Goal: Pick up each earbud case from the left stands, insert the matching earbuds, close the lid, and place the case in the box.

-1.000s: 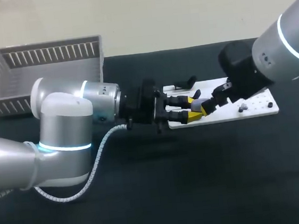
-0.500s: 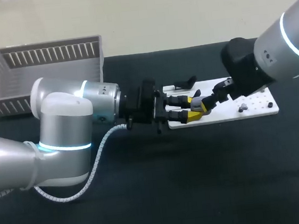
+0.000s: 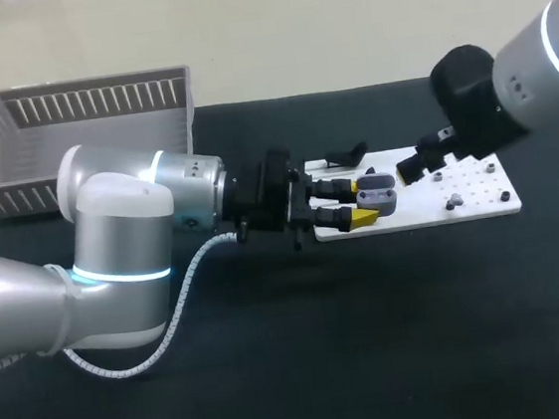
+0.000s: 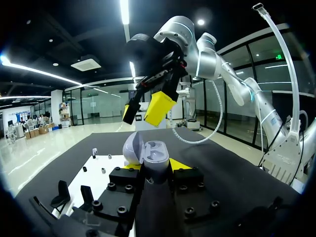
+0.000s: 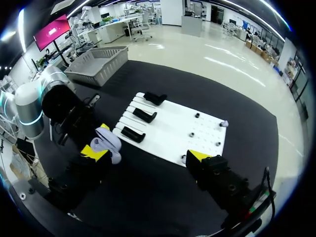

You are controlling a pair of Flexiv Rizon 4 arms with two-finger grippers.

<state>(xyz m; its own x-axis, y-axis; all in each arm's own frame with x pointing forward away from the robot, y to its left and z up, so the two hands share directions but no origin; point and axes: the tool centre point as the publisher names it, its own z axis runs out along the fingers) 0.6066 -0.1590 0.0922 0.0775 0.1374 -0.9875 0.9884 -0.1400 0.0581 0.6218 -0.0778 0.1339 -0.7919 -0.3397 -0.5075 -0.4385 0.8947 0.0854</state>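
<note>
Empty dark posts (image 3: 505, 196) stand in rows next to the small pale earbud (image 5: 223, 123). The earbud will come off a hidden post when I lift it.
A grey earbud case (image 3: 376, 195) with its lid open sits between the yellow fingertips of my left gripper (image 3: 365, 196), which is shut on it over the near end of the white board (image 3: 480, 210). In the left wrist view the case (image 4: 148, 157) stands upright in that gripper (image 4: 154, 168), its open wells facing out. My right gripper (image 3: 411, 168) hangs open just past the case, apart from it; its yellow tips (image 4: 160, 106) show above the case. From the right wrist view the case (image 5: 106, 140) lies beside one finger of the right gripper (image 5: 145, 154). Small earbuds (image 3: 451, 201) rest on the board.
Black stands (image 5: 144, 115) line the board's (image 5: 173, 128) left part, one (image 3: 349, 152) just behind the left gripper. A grey slatted basket (image 3: 81, 130) stands at the back left. Black table cloth lies bare in front of the board.
My right gripper has drawn back from the case, up and to the right, leaving the open case uncovered. The left arm has kept still with the case.
</note>
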